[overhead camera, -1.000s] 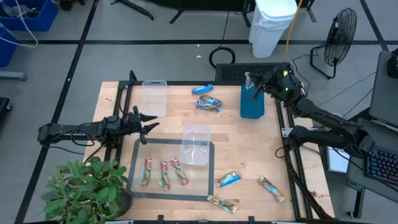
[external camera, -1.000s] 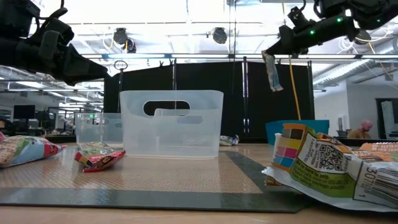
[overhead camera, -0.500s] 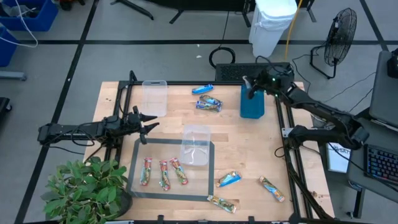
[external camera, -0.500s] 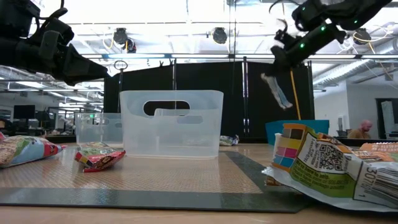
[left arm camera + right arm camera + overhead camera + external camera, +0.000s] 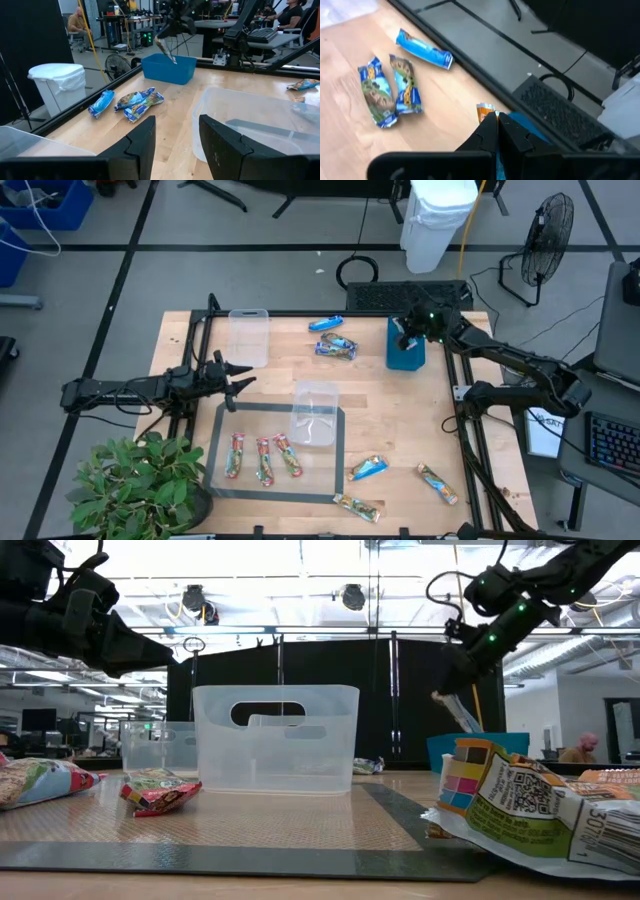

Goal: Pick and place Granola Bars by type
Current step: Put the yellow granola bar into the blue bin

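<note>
The granola bar's lower end (image 5: 172, 59) hangs over the blue bin's open top, so the robot's right gripper should go on lowering the bar and let go inside the bin (image 5: 405, 355).
My right gripper (image 5: 405, 330) is shut on a tan-gold granola bar (image 5: 452, 710) over the blue bin (image 5: 405, 352) at the table's far right. My left gripper (image 5: 236, 381) waits open, up in the air at the left edge, touching nothing. Three red-and-green bars (image 5: 263, 459) lie flat on the grey-edged mat (image 5: 222, 480). At the far edge lie a blue bar (image 5: 325, 324) and two tan-and-teal bars (image 5: 337, 347). Near the front edge lie another blue bar (image 5: 367, 469) and two tan ones (image 5: 437, 483), (image 5: 358, 507). My right gripper pinches the granola bar by its upper end (image 5: 485, 111) between the two fingers, coming from above and pointing down. The bar hangs slanted below the fingers, lifted clear, its lower end (image 5: 172, 59) just above the blue bin's open top.
One clear tub (image 5: 315, 413) stands on the mat's far right corner, and a second (image 5: 248, 337) at the far left of the table. A potted plant (image 5: 140, 490) overhangs the near left corner. Black frame rails (image 5: 470, 450) run along the sides.
My right gripper has come down toward the blue bin and shifted slightly toward the table's left, staying shut on the bar. The bar has gone from hanging straight high above the bin to slanting with its lower end near the bin's rim.
</note>
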Robot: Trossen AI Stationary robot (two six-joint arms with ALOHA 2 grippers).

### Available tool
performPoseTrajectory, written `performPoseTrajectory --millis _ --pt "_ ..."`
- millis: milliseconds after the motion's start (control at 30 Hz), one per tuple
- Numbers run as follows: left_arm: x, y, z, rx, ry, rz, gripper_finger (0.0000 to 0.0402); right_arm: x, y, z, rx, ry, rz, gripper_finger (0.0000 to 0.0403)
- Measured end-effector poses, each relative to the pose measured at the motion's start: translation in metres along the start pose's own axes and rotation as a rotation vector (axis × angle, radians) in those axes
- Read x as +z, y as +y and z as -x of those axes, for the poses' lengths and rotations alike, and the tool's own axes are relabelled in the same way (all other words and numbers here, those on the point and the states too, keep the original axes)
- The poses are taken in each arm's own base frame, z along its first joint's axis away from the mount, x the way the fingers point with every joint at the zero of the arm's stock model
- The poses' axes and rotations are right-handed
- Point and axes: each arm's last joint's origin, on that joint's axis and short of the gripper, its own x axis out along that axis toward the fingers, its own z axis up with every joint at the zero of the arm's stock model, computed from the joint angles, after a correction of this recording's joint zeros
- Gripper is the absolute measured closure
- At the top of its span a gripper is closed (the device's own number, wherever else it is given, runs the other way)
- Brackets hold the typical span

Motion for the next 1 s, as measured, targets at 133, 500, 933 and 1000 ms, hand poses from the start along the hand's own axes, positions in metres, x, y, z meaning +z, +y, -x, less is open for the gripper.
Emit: performPoseTrajectory --millis 133,500,933,1000 --pt "0.0 0.0 0.0 0.0 0.0 0.0 0.0245 -0.01 0.001 -0.002 0.002 0.026 -0.006 0.0403" --pt "0.0 0.0 0.0 0.0 0.0 0.0 0.0245 -0.03 0.003 -0.006 0.007 0.087 -0.03 0.0403" --pt "0.0 0.0 0.0 0.0 0.0 0.0 0.0245 -0.04 0.004 -0.01 0.0 0.033 -0.032 0.0403" --pt "0.0 0.0 0.0 0.0 0.0 0.0 0.0245 -0.04 0.004 -0.01 -0.001 0.034 -0.032 0.0403"
